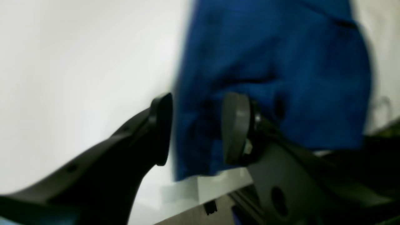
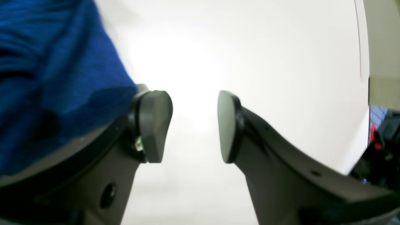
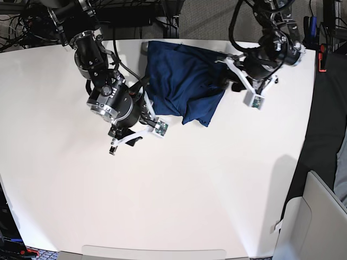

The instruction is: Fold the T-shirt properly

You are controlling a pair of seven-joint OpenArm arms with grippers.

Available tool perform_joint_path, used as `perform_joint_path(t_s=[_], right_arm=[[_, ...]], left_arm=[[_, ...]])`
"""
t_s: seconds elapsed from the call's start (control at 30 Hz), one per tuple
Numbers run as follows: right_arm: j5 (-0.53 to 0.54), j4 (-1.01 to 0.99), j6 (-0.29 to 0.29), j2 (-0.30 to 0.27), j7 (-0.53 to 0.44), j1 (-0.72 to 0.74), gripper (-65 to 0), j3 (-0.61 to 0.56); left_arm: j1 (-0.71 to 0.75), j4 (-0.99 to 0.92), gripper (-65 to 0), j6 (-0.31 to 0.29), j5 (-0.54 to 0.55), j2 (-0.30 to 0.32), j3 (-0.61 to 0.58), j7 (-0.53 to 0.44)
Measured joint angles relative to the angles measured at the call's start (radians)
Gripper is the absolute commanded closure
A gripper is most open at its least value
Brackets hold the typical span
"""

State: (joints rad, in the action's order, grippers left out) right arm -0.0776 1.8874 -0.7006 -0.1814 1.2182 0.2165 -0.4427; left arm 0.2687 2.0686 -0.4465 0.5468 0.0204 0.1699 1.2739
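Note:
My left gripper's fingers are on both sides of the T-shirt's edge (image 1: 179, 137), beside the bunched fold (image 1: 268, 95). Next, my left gripper lifts, moves inward and pulls that fold toward the T-shirt's edge.
The navy-blue T-shirt (image 3: 181, 84) lies bunched in a rough folded heap at the back middle of the white table (image 3: 179, 195). My left gripper (image 3: 224, 78) is at the heap's right edge. In the left wrist view, its fingers (image 1: 236, 128) stand apart with the blurred shirt (image 1: 281, 78) edge behind and between them, and no pinch shows. My right gripper (image 3: 127, 138) sits just off the heap's lower-left side. Seen from the right wrist, this gripper (image 2: 193, 125) is open over bare table with nothing between the pads, and the shirt (image 2: 53, 72) sits beside its left finger.
Cables and dark equipment (image 3: 130, 16) crowd the space behind the table's back edge. A table edge (image 2: 364, 131) runs close on the right in the right wrist view, with clutter past it. A pale chair or bin (image 3: 314, 216) stands off the table's front right corner.

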Motion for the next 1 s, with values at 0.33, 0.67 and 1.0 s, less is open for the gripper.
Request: perform_joint_path(t_s=[0.33,0.67,1.0], right_arm=[[-0.006,-0.107,0.001,0.047,0.001,-0.001,-24.6,0.100],[-0.006,-0.113,0.001,0.049,0.000,0.000,-24.6,0.100],[-0.006,-0.114,0.001,0.049,0.001,0.000,-24.6,0.098]], left_arm=[[0.000,0.002,-15.1,0.000,0.019,-0.009,-0.089,-0.071],[-0.005,0.002,-19.1,0.009,0.062,0.004,0.123,-0.091],[0.047,0.006,-26.8,0.007,0.377,0.099,0.123,0.009]])
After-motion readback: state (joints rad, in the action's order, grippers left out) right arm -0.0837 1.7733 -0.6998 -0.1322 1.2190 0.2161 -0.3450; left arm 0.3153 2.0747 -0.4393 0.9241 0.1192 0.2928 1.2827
